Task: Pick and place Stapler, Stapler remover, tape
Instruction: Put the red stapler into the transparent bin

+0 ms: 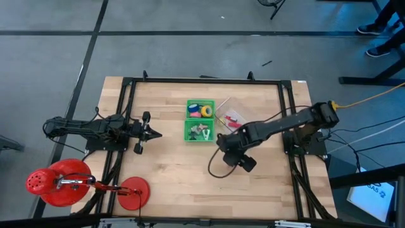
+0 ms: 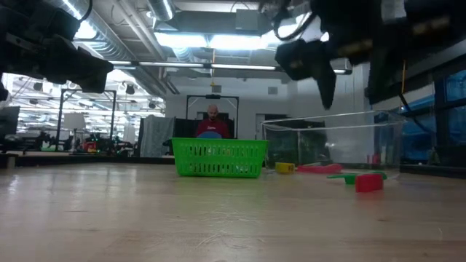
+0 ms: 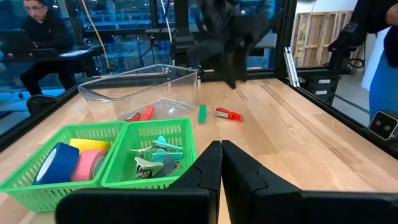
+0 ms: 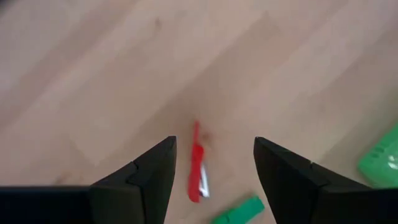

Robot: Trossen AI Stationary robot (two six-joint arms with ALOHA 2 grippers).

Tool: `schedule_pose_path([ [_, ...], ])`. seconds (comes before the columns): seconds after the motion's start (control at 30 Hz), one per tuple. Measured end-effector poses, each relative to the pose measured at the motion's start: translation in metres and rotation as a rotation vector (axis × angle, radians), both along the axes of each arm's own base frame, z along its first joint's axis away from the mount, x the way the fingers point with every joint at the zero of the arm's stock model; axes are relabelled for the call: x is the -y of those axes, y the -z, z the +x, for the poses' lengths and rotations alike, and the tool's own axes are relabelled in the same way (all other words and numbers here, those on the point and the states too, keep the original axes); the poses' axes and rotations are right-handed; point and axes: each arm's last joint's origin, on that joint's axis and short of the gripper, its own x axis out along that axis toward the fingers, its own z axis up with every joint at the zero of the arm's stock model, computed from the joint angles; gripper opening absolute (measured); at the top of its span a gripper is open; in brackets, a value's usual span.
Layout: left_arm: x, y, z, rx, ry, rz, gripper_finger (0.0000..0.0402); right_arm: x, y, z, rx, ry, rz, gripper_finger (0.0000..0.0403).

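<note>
The green stapler (image 4: pixel 239 211) is next to the red stapler in my right gripper's opening. I should move toward the red stapler's loose end (image 4: pixel 197 148) before I go down and close.
A small red stapler (image 4: pixel 197 165) lies flat on the wood, with a small green stapler (image 4: pixel 239 210) beside it; the left wrist view shows the same red stapler (image 3: pixel 229 114) and green stapler (image 3: pixel 202 112). My right gripper (image 4: pixel 214 162) hangs open above the red stapler, pointing down, with a finger on either side and touching nothing. It also shows as the right gripper (image 1: pixel 223 144) and right gripper (image 2: pixel 320 69). Blue, yellow and pink tape rolls (image 3: pixel 71 163) sit in one green basket (image 3: pixel 37 186). Grey-white and teal claw-shaped removers (image 3: pixel 155 158) fill the neighbouring basket (image 3: pixel 180 134). My left gripper (image 3: pixel 221 165) waits shut at the table's left, seen as the left gripper (image 1: pixel 154 133).
A clear plastic container (image 3: pixel 140 87) holding red pieces (image 3: pixel 142 114) stands just right of the baskets (image 1: pixel 200 120). Black frame rails (image 1: pixel 288 107) run along the table's sides. Bare wood (image 1: pixel 183 177) lies toward the near edge. A person (image 3: pixel 43 28) sits beyond the table.
</note>
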Motion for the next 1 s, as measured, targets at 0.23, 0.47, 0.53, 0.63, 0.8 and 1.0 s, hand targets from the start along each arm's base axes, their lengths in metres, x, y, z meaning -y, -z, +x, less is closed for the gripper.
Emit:
schedule_pose_path([
  [0.23, 0.0, 0.0, 0.0, 0.0, 0.0, 0.0, 0.0004, -0.01, 0.022, -0.012, -0.018, -0.028, -0.073, 0.0218],
  [0.47, 0.0, 0.0, 0.0, 0.0, 0.0, 0.0, 0.0005, -0.022, 0.041, -0.027, -0.051, -0.078, -0.081, 0.0218],
  [0.53, 0.0, 0.0, 0.0, 0.0, 0.0, 0.0, 0.0004, -0.024, 0.044, -0.028, -0.04, -0.082, -0.088, 0.0218],
  [0.63, 0.0, 0.0, 0.0, 0.0, 0.0, 0.0, 0.0006, -0.024, 0.044, -0.027, -0.028, -0.082, -0.088, 0.0218],
  [0.8, 0.0, 0.0, 0.0, 0.0, 0.0, 0.0, 0.0008, -0.024, 0.043, -0.023, 0.018, -0.07, -0.116, 0.0218],
  [1.0, 0.0, 0.0, 0.0, 0.0, 0.0, 0.0, 0.0004, -0.024, 0.045, -0.02, 0.083, -0.06, -0.119, 0.0218],
])
